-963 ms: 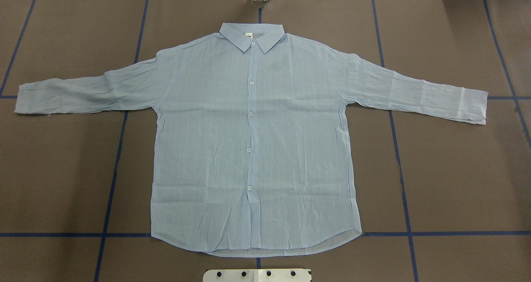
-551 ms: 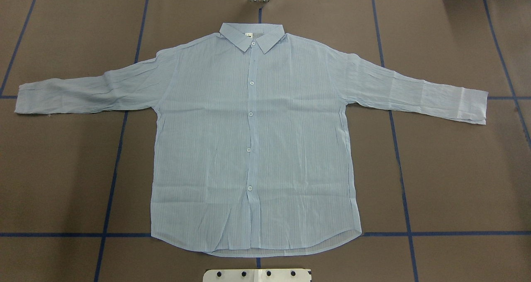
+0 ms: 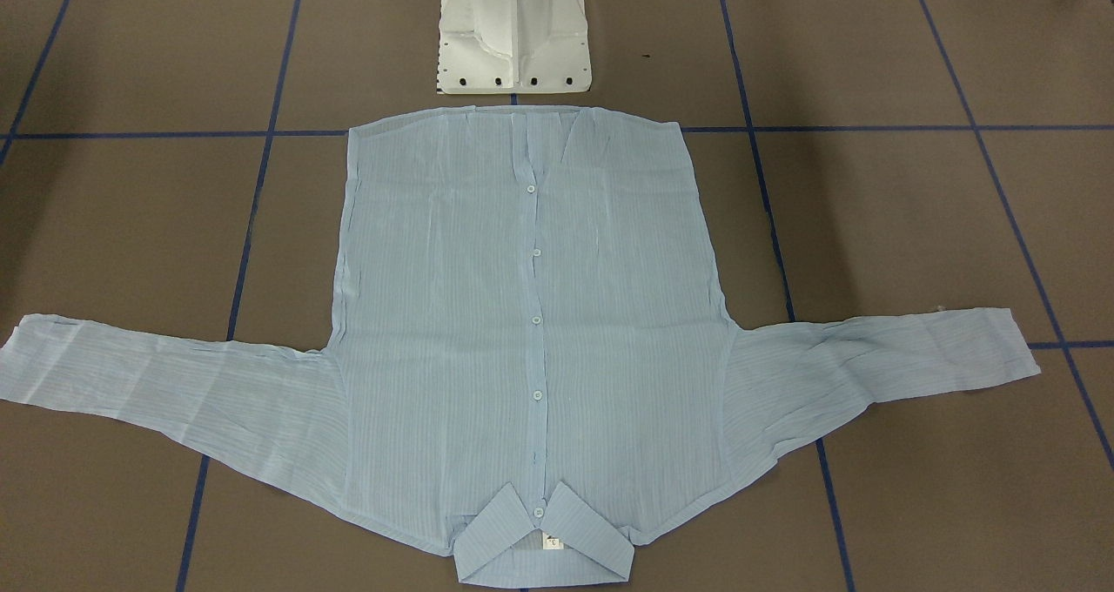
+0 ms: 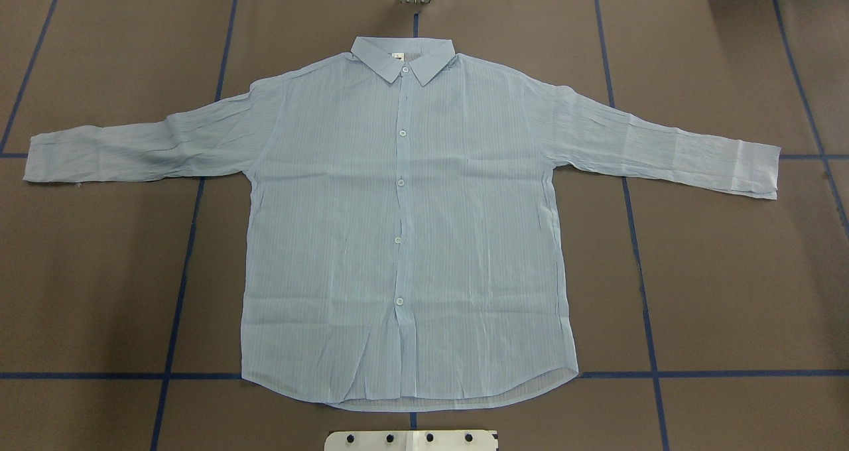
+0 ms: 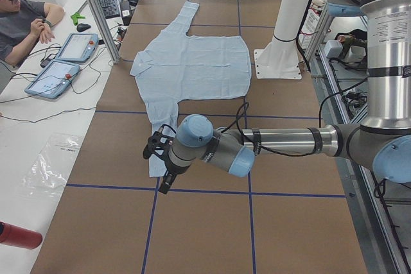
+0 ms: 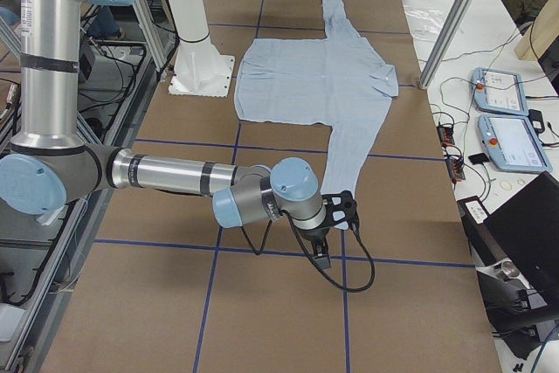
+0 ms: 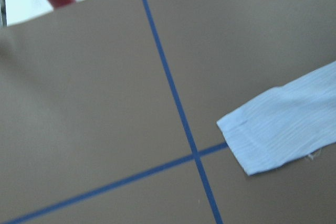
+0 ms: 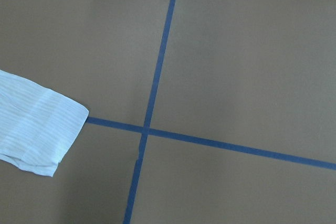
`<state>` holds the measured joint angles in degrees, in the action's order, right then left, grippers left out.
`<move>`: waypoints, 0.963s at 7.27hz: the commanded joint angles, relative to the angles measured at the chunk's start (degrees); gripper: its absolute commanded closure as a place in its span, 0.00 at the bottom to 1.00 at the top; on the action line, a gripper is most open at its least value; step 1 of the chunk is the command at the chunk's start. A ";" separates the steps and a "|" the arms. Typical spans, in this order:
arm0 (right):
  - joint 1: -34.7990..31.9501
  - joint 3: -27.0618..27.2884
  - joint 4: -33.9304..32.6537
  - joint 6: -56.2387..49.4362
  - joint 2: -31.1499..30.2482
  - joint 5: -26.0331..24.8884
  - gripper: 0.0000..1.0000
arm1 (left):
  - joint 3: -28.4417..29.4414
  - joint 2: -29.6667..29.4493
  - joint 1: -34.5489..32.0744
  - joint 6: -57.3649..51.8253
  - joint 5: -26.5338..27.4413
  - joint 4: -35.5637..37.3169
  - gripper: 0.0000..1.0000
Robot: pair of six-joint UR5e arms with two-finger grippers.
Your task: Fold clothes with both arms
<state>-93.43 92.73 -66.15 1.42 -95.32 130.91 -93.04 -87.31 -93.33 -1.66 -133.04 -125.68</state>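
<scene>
My right gripper should go next toward the edge of the sleeve's cuff, with its fingers closing before they get there, because the cuff is lying flat and clear of the shirt's body.
The pale-blue striped shirt (image 4: 398, 225) lies flat and face up on the brown table, buttoned, both sleeves spread out sideways and the collar (image 3: 544, 548) at the far side from the robot. Neither arm shows in the overhead or front views. In the exterior left view my left gripper (image 5: 160, 162) hovers by the near sleeve's cuff (image 5: 154, 166). My right gripper (image 6: 334, 231) hovers by the other cuff (image 6: 348, 216) in the exterior right view. I cannot tell whether either gripper is open or shut. Each wrist view shows a cuff (image 7: 273, 129) (image 8: 37, 129) lying on the table.
The white pedestal base (image 3: 513, 35) stands just behind the shirt's hem. Blue tape lines (image 4: 179, 292) grid the table. A person (image 5: 26, 24) sits at a side table with two tablets (image 5: 64, 62). A red object (image 5: 19, 235) lies off the table's near corner.
</scene>
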 commanded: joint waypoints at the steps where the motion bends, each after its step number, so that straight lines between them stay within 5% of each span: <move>1: 0.61 -1.58 1.46 2.18 3.03 1.00 0.00 | 5.99 -7.05 0.25 0.08 -0.20 -5.80 0.00; 3: 6.55 -1.23 4.95 6.18 3.83 1.81 0.00 | 8.05 -7.26 0.25 0.08 -0.29 -10.80 0.00; 4: 12.08 -1.32 8.98 18.67 3.83 -0.55 0.00 | 8.05 -6.83 0.34 0.08 -0.29 -11.08 0.00; 7: 25.73 -14.45 37.51 45.38 3.91 -12.59 0.05 | 8.05 -6.03 0.34 0.08 -0.56 -11.26 0.00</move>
<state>-72.17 84.36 -39.05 38.80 -91.81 122.30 -85.02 -93.59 -92.99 -1.58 -133.54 -136.79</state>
